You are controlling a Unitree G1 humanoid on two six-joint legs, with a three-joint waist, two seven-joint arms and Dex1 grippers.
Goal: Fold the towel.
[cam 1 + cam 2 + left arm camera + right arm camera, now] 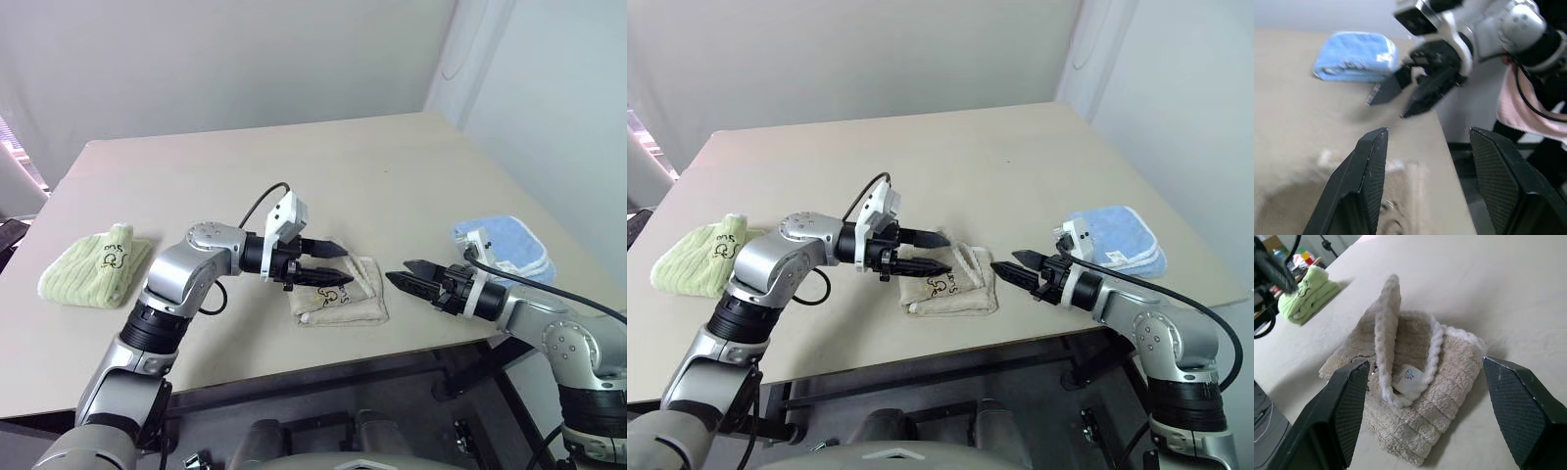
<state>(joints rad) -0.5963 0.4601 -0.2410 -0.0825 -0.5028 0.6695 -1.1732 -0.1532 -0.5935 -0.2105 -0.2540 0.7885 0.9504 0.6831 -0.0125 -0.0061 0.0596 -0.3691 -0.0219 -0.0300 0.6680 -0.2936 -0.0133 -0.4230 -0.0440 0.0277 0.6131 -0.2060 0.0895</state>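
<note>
I can see the beige towel's flap (1386, 335) upright, leaving the white label (1408, 378) uncovered, so my left gripper should return, pinch the flap and flatten it over the towel.
The beige towel (358, 299) lies folded into a small bundle near the table's front edge. In the right wrist view one flap (1388, 318) with white corded edging stands upright, and a small white label (1408, 374) shows beside it. My left gripper (348, 266) hovers just above the towel's left part, pointing right, open with nothing between its fingers. To the towel's right my right gripper (396, 270) points left at it, a short gap away, and is also open and empty. The towel's dark embroidered mark (333, 292) sits under the left fingers.
A light green folded towel (93, 269) lies at the table's left side. A light blue folded towel (509, 245) rests at the right edge, behind my right arm. The beige table (392, 176) stretches back to a grey wall. Its front edge is close below the towel.
</note>
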